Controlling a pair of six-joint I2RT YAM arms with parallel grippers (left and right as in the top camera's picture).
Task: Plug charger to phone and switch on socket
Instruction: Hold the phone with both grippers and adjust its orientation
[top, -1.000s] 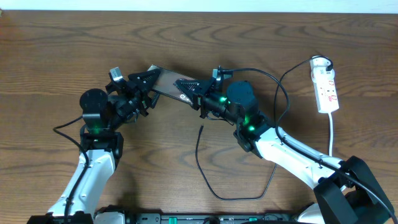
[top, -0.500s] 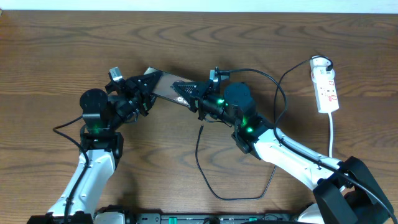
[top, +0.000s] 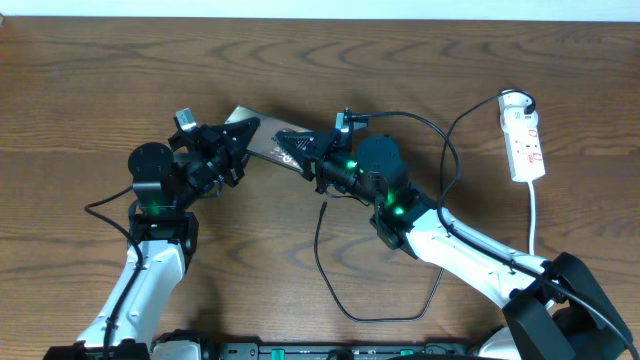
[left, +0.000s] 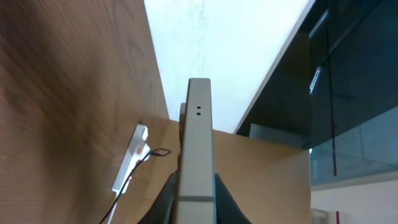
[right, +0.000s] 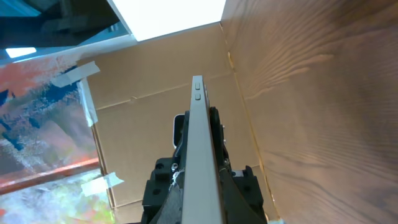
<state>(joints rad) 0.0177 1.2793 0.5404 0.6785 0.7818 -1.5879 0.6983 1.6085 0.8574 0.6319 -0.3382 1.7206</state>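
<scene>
The phone's end (top: 283, 147) is clamped in my right gripper, so my left gripper should regrip the phone and carry it alone before my right gripper takes the plug tip (top: 323, 205).
The phone (top: 263, 146) is held off the table between both grippers, tilted on its edge. My left gripper (top: 236, 136) is shut on its left end and my right gripper (top: 297, 150) is shut on its right end. In the left wrist view the phone (left: 198, 143) shows edge-on between the jaws (left: 198, 200). It shows the same way in the right wrist view (right: 200, 143), between those jaws (right: 200, 199). The charger's black cable (top: 330, 285) loops over the table, and its plug tip (top: 326, 206) lies free below the right gripper. The socket (top: 526, 140) lies at the far right.
The socket's white cord (top: 534, 215) runs down towards the front right. The socket also shows small in the left wrist view (left: 132, 163). The black cable arcs from the socket's top end across the table behind my right arm (top: 450, 235).
My right gripper and the phone have shifted slightly to the left together. The cable tip and the socket have not moved.
</scene>
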